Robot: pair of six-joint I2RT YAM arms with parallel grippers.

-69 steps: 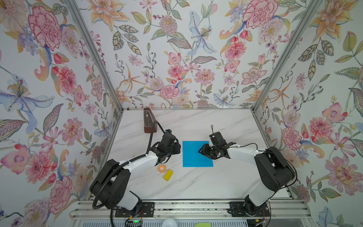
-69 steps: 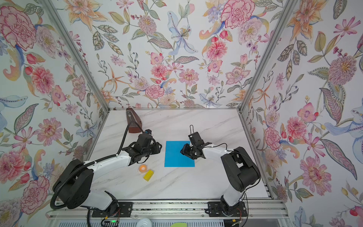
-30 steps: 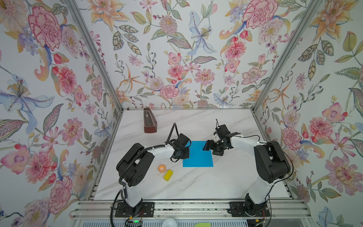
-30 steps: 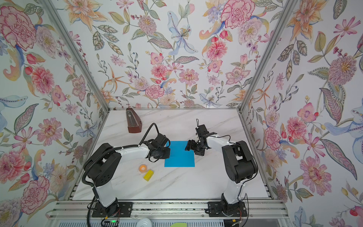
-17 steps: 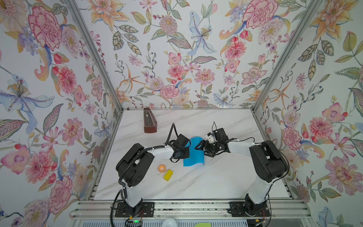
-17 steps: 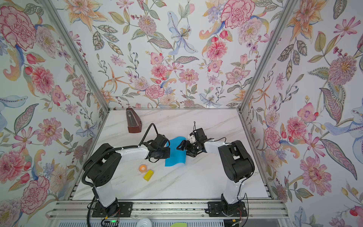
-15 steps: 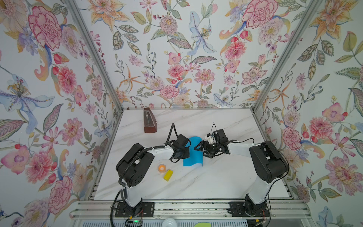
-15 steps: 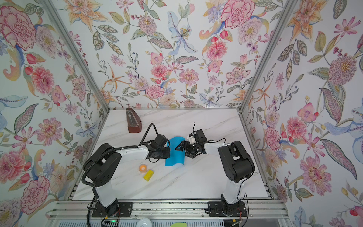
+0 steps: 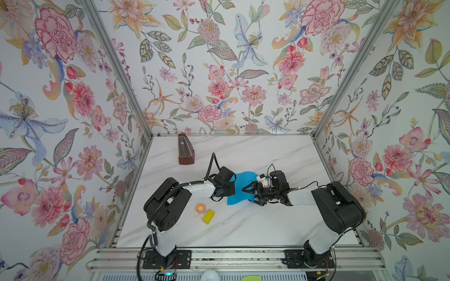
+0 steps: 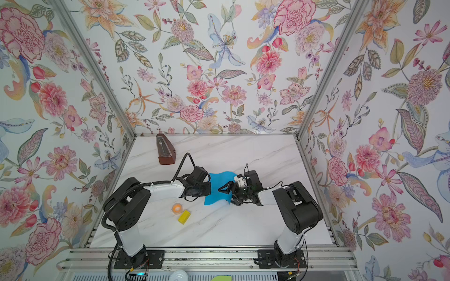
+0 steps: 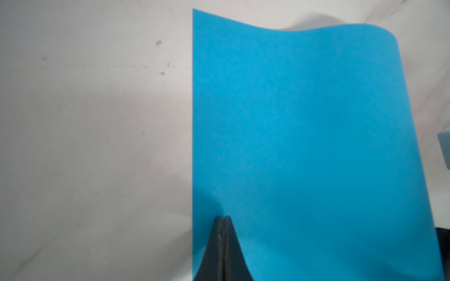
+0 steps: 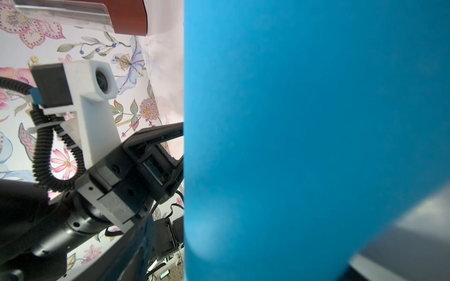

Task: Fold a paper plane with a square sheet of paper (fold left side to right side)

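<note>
The paper's raised part [image 9: 247,176] bends over in a smooth, round curve, so the square sheet of paper [image 9: 237,195] will spread almost flat by itself when my open right gripper moves to the right.
The square sheet of paper [image 9: 239,188] [image 10: 217,188] is bright blue and lies mid-table in both top views, its right part lifted and curled over toward the left. My left gripper [image 9: 230,189] [image 11: 223,217] is shut, its tips pressing down on the paper [image 11: 304,146] just inside its left edge. My right gripper [image 9: 248,196] [image 10: 225,196] is at the raised right edge of the curled part, holding it up. In the right wrist view the raised paper [image 12: 316,133] fills most of the picture, with one blurred finger [image 12: 131,245] beside it. No paper plane shape shows.
A brown metronome [image 9: 185,152] stands at the back left of the marble table [image 9: 267,226]. An orange ball [image 9: 201,208] and a small yellow block [image 9: 208,217] lie front left of the paper. Floral walls close three sides.
The right gripper has swept leftward with the paper's right edge, turning the flat sheet into a curl, and its jaws have spread a little wider. The left gripper has stayed shut on the left edge.
</note>
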